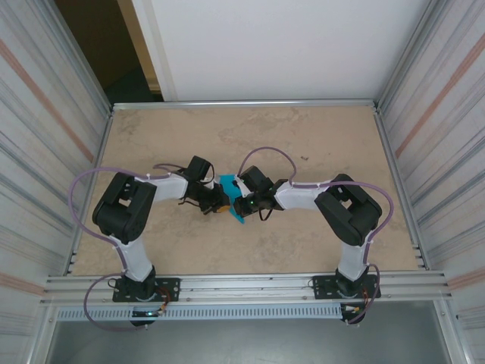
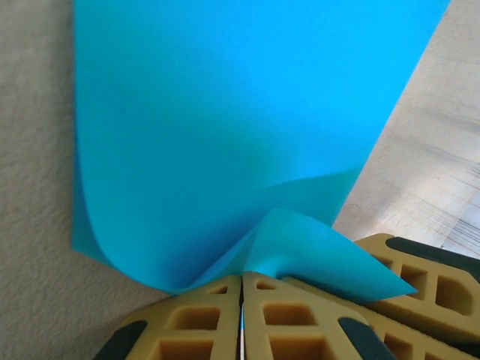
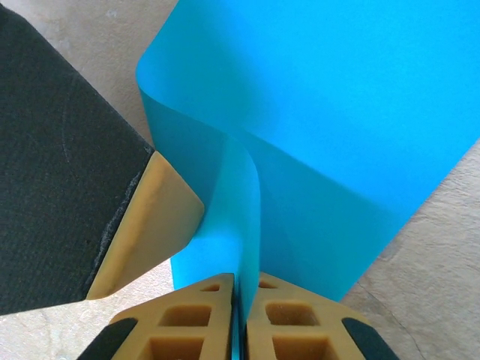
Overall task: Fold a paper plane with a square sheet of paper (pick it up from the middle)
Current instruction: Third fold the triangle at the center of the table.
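Observation:
My right gripper is holding the sheet, which bulges into a raised fold (image 3: 249,191) in its fingers. My right gripper should let the sheet go and press the sheet's flap (image 3: 307,234) flat with closed fingers.
The square sheet of paper (image 1: 230,185) is teal-blue and stands bent up off the table's middle, between my two grippers. My left gripper (image 2: 242,279) is shut on the sheet's (image 2: 225,135) lower edge, with a thin blue sliver between its tan fingers and a curled flap to the right. My right gripper (image 3: 241,279) pinches a raised fold of the sheet (image 3: 337,135), its jaws nearly together round the paper. In the top view the left gripper (image 1: 219,205) and right gripper (image 1: 242,203) nearly touch. A tan finger (image 3: 154,225) of the left gripper presses the fold's left side.
The beige table (image 1: 303,144) has a metal rim and is boxed in by corrugated walls at the left (image 1: 45,152) and right (image 1: 447,152). Both arm bases sit on the rail (image 1: 242,287) at the near edge. Bare tabletop lies behind the grippers.

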You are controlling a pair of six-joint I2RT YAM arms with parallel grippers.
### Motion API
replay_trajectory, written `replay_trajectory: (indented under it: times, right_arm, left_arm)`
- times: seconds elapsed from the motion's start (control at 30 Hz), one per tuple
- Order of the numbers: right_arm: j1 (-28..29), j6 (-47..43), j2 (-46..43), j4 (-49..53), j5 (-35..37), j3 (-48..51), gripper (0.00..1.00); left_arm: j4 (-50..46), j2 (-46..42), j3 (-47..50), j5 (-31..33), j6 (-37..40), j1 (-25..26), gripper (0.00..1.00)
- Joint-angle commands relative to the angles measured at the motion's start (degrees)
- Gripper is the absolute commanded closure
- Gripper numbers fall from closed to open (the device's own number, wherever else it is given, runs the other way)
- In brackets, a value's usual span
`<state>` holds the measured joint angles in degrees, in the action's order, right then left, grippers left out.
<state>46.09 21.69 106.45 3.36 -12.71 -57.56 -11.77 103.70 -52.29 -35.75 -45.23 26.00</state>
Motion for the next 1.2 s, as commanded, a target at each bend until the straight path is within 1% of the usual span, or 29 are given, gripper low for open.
replay_trajectory:
  times: [0.0,0.1,0.23,0.3,0.37,0.43,0.53,0.67,0.8,0.97,1.17]
  right_arm:
    - [-0.3,1.7,1.3,3.9,1.4,0.4,0.81]
    - [-0.9,3.8,-1.5,4.3,2.4,0.6,0.7]
    - [-2.4,6.8,-7.0,4.5,3.6,2.6,0.57]
    - [-3.6,8.5,-9.7,4.4,4.0,4.4,0.53]
    - [-4.3,9.7,-11.8,4.1,2.8,5.8,0.53]
    - [-4.3,10.6,-13.3,4.0,1.3,6.5,0.54]
    - [-4.0,12.2,-13.8,2.8,-2.7,6.9,0.61]
    - [-2.3,13.4,-11.3,1.3,-6.8,5.5,0.73]
    - [-0.9,14.1,-7.3,1.1,-8.8,2.5,0.84]
    - [-0.6,15.5,-3.6,-0.7,-10.9,0.7,0.9]
    - [-1.8,15.9,-0.9,-1.4,-12.7,-0.3,0.92]
  left_arm:
    - [-4.0,1.5,-0.5,3.6,1.4,0.3,0.92]
    - [-5.1,1.7,-0.1,5.4,1.9,0.4,0.93]
    - [-4.8,2.2,0.4,6.0,1.9,0.3,0.93]
    - [-4.4,2.5,0.5,5.9,1.8,0.3,0.93]
    - [-4.2,2.7,0.5,5.9,1.8,0.3,0.93]
    - [-4.0,2.6,0.7,5.8,1.7,0.2,0.93]
    - [-3.6,2.5,0.9,5.9,1.7,0.3,0.93]
    - [-3.0,2.6,1.2,5.7,1.7,0.3,0.93]
    - [-2.7,2.5,1.4,5.5,1.7,0.3,0.93]
    - [-2.8,2.4,1.4,5.3,2.1,0.2,0.93]
    - [-2.7,2.4,1.3,4.8,2.4,0.2,0.94]
